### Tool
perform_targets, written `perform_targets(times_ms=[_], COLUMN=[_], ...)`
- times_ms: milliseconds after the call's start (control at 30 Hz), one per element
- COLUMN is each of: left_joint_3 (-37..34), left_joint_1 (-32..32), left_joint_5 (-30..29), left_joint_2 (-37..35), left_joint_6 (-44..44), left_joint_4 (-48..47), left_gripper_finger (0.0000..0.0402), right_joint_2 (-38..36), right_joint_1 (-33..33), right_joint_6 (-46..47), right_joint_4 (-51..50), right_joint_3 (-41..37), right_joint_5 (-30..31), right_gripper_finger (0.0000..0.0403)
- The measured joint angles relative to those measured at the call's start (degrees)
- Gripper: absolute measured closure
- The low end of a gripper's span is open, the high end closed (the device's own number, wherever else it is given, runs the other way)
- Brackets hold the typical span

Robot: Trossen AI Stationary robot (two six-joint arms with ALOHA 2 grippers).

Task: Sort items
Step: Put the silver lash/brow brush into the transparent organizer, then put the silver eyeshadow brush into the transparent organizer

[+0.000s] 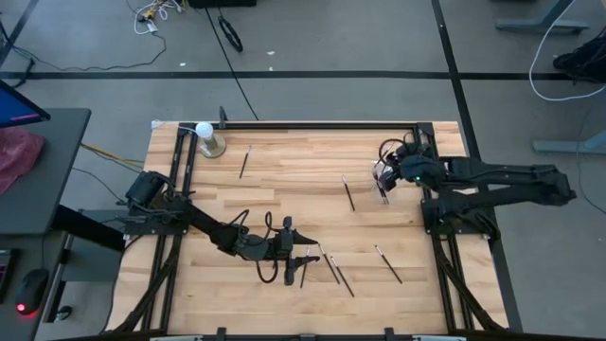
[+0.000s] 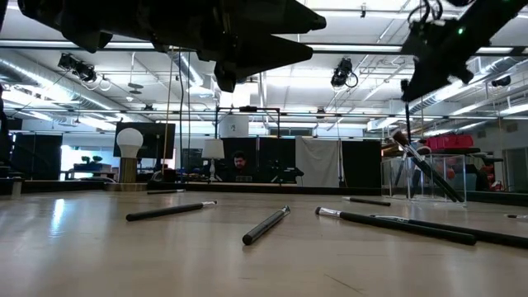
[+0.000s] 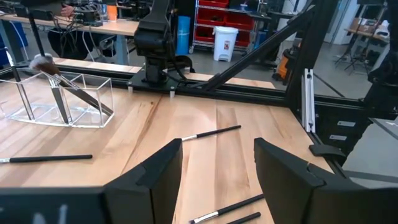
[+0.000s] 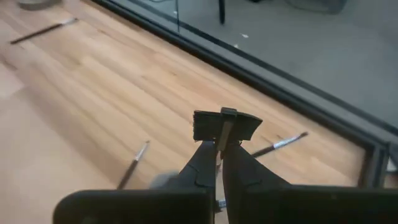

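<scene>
The clear compartment box (image 1: pixel 383 192) is a long way from the brush under my left gripper, so I should pick up that brush (image 2: pixel 171 212) and hand it to my right gripper.
Several thin dark brushes lie flat on the wooden table: one far left (image 1: pixel 244 161), one mid-table (image 1: pixel 348 192), a cluster near the front (image 1: pixel 336 272) and one (image 1: pixel 386 263) beside it. My left gripper (image 1: pixel 298 254) hovers open over the front cluster, and a brush (image 3: pixel 211 132) lies beyond its fingers. My right gripper (image 1: pixel 383 180) is shut on a brush above a clear compartment box (image 3: pixel 81 99). A tufted brush (image 3: pixel 62 84) leans inside that box. My right gripper (image 4: pixel 219 149) pinches a thin dark-shafted brush (image 4: pixel 222 138) between its two fingertips. A wide dark head (image 4: pixel 227 126) shows just past the fingers. The brush is lifted clear of the table. How far back it reaches between the fingers cannot be told.
A white ball on a metallic base (image 1: pixel 206 137) stands at the table's far left corner. Black frame rails run along the far edge (image 1: pixel 312 123) and both sides. Bare wood spans the table's middle (image 1: pixel 294 199). In the low view a person sits in the room behind (image 2: pixel 240 162).
</scene>
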Motion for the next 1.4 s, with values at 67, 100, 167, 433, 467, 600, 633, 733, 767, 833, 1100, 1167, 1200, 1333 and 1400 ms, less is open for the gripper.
perform_targets(times_ms=[67,100,167,433,467,600,633,733,767,833,1100,1167,1200,1333,1400], left_joint_3=[0.0,0.0,0.0,0.0,0.0,0.0,0.0,0.0,0.0,0.0,0.0,0.0,0.0,0.0,0.0], left_joint_1=[0.0,0.0,0.0,0.0,0.0,0.0,0.0,0.0,0.0,0.0,0.0,0.0,0.0,0.0,0.0], left_joint_5=[0.0,0.0,0.0,0.0,0.0,0.0,0.0,0.0,0.0,0.0,0.0,0.0,0.0,0.0,0.0], left_joint_2=[0.0,0.0,0.0,0.0,0.1,0.1,0.1,0.1,0.1,0.1,0.1,0.1,0.1,0.1,0.1], left_joint_6=[0.0,0.0,0.0,0.1,0.1,0.1,0.0,-0.1,-0.1,-0.1,-0.2,-0.4,-0.4,-0.5,-0.5], left_joint_4=[0.0,0.0,0.0,0.0,0.0,0.0,0.0,0.0,0.0,0.0,0.0,0.0,0.0,0.0,0.0], left_gripper_finger=[0.0202,0.0202,0.0202,0.0202,0.0202,0.0202,0.0202,0.0202,0.0202,0.0202,0.0202,0.0202,0.0202,0.0202,0.0202], right_joint_2=[0.0,0.0,0.0,0.0,0.0,0.0,0.0,0.0,0.0,0.0,-0.9,-1.6,-1.9,-3.2,-3.6], right_joint_1=[-2.3,-3.3,-5.2,-10.1,-10.5,-11.3,-11.5,-11.8,-11.8,-11.8,-11.8,-11.8,-11.8,-11.5,-10.5], right_joint_6=[0.3,0.7,0.8,0.6,0.6,1.0,1.0,1.0,1.0,0.9,0.4,0.1,-0.5,-2.9,-4.4], right_joint_4=[2.0,3.0,5.3,14.6,14.7,14.8,14.8,14.9,14.9,14.9,14.5,14.0,13.6,13.2,13.9], right_joint_3=[-2.5,-3.5,-5.5,-10.7,-11.1,-12.5,-12.9,-13.4,-13.4,-13.4,-12.8,-11.7,-11.1,-7.6,-6.2], right_joint_5=[-0.4,-1.0,-3.3,-11.6,-11.8,-12.2,-12.9,-14.0,-14.1,-14.1,-9.1,-8.7,-8.6,-10.5,-13.2], right_gripper_finger=[0.0398,0.0398,0.0398,0.0392,0.0392,0.0387,0.0384,0.0369,0.0361,0.0341,0.0245,0.0231,0.0227,0.0224,0.0228])
